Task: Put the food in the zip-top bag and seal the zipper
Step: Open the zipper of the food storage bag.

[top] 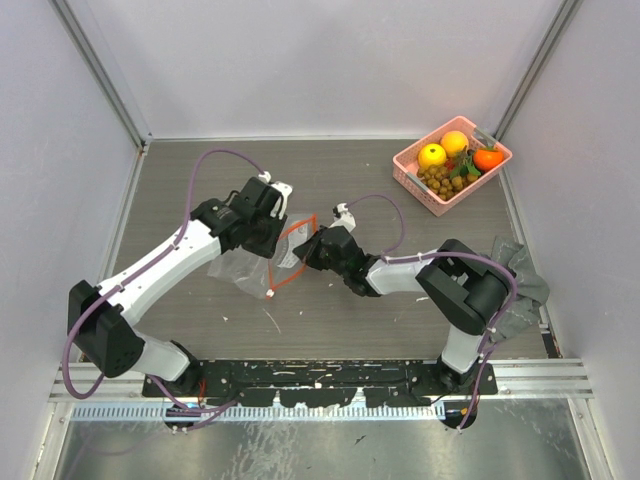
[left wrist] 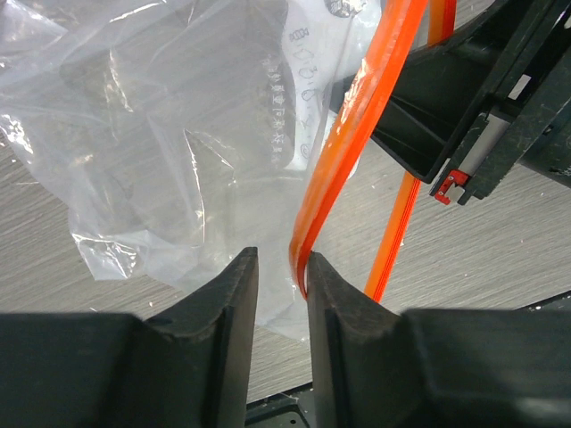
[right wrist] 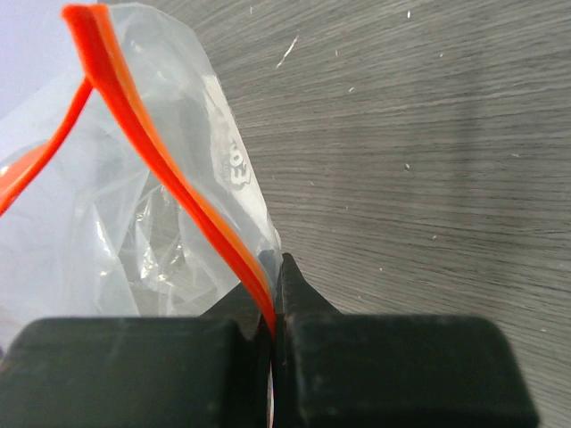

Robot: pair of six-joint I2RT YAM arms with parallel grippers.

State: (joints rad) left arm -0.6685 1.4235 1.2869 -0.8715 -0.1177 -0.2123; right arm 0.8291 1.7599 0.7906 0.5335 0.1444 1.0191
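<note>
The bag's zipper point(left wrist: 302, 263) is resting loose against the finger of the robot's left gripper, so the robot should clamp the zipper there point(left wrist: 319, 201) before its right gripper heads off to the pink basket.
The clear zip-top bag point(top: 243, 270) lies mid-table, its mouth raised between both grippers. Its red-orange zipper point(top: 297, 232) forms an open loop. My right gripper point(right wrist: 275, 265) is shut on the zipper point(right wrist: 169, 169) midway along one side of the bag's mouth. My left gripper point(left wrist: 279, 260) is open; the zipper point(left wrist: 343, 152) rests against the inner face of one finger point(left wrist: 335, 294), with a gap to the other. In the top view the left gripper point(top: 279, 232) and right gripper point(top: 304, 250) sit close together at the mouth. The food point(top: 447, 160) sits in the pink basket: a yellow fruit point(top: 432, 155), orange fruits point(top: 455, 142), and brown balls point(top: 444, 181).
The pink lattice basket point(top: 411, 178) stands at the back right corner. A grey cloth point(top: 522, 285) lies at the right edge beside the right arm. Grey walls close in the table on three sides. The right gripper's black body point(left wrist: 464, 98) fills the upper right of the left wrist view.
</note>
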